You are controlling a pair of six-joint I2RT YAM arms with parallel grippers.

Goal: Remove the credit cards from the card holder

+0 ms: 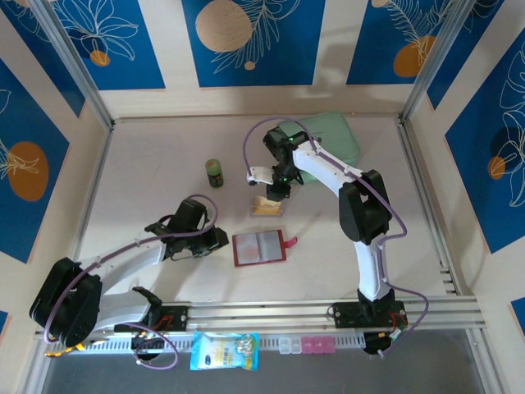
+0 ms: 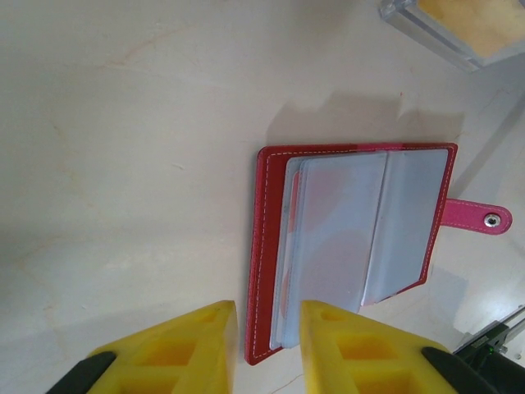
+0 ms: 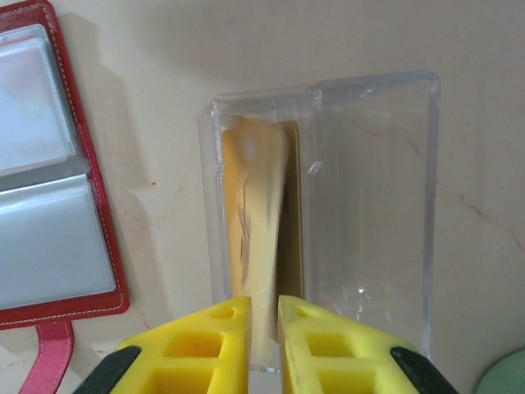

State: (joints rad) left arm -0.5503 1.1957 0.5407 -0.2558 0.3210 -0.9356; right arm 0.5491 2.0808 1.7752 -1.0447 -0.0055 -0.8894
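I should clamp the cover's edge farther up point(image 2: 262, 267) with my left gripper, which sits open by the red card holder's near corner point(image 2: 261, 351), before my right gripper lifts the sleeves.
The red card holder point(image 1: 259, 247) lies open on the table, its clear sleeves point(image 2: 361, 222) facing up and its pink snap tab point(image 2: 476, 217) pointing right. My left gripper point(image 2: 267, 316) is open at the holder's left edge, one finger on either side of its near corner. My right gripper point(image 3: 264, 302) hangs over a clear plastic box point(image 3: 369, 205) just behind the holder point(image 3: 49, 238). It is letting go of a yellow-orange credit card point(image 3: 254, 205) that reaches down into the box. A tan card point(image 3: 291, 222) stands in the box beside it.
A mint-green pouch point(image 1: 328, 135) lies behind the right arm. A small dark green jar point(image 1: 214, 172) stands left of the clear box point(image 1: 268, 207). A blue packet point(image 1: 224, 350) and small pink and clear boxes point(image 1: 303, 345) sit beyond the front rail.
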